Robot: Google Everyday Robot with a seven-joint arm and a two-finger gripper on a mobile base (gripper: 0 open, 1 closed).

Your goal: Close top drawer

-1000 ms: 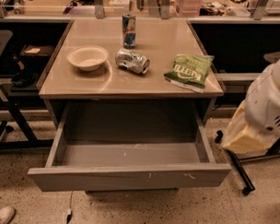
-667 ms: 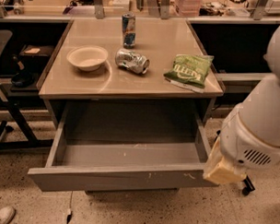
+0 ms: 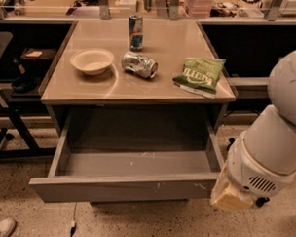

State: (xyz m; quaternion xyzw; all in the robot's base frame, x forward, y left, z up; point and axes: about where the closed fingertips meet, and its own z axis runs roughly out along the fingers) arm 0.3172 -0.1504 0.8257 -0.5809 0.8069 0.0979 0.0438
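Note:
My gripper should keep moving toward the top drawer's front (image 3: 170, 187) until it meets it, because my gripper hangs level with that flat front (image 3: 126, 191) and its way is open.
The top drawer (image 3: 121, 190) is a wide grey, handle-less drawer pulled far out from under the table, with small white scuffs on its flat front right of centre. Its inside shows nothing in it. My arm, white and bulky, fills the right edge of the camera view. My gripper (image 3: 230, 196) is at the arm's low beige end, right beside the drawer's front right corner. I cannot tell whether it touches the panel.
On the beige table top (image 3: 165, 48) are a white bowl (image 3: 92, 60), a crushed can (image 3: 139, 64), an upright can (image 3: 135, 31) and a green chip bag (image 3: 200, 73). A dark chair frame (image 3: 12, 111) stands at left. A white shoe (image 3: 0, 228) lies at bottom left.
My arm has come down and to the left, from beside the table's right side to the drawer's front right corner. The drawer has not visibly moved.

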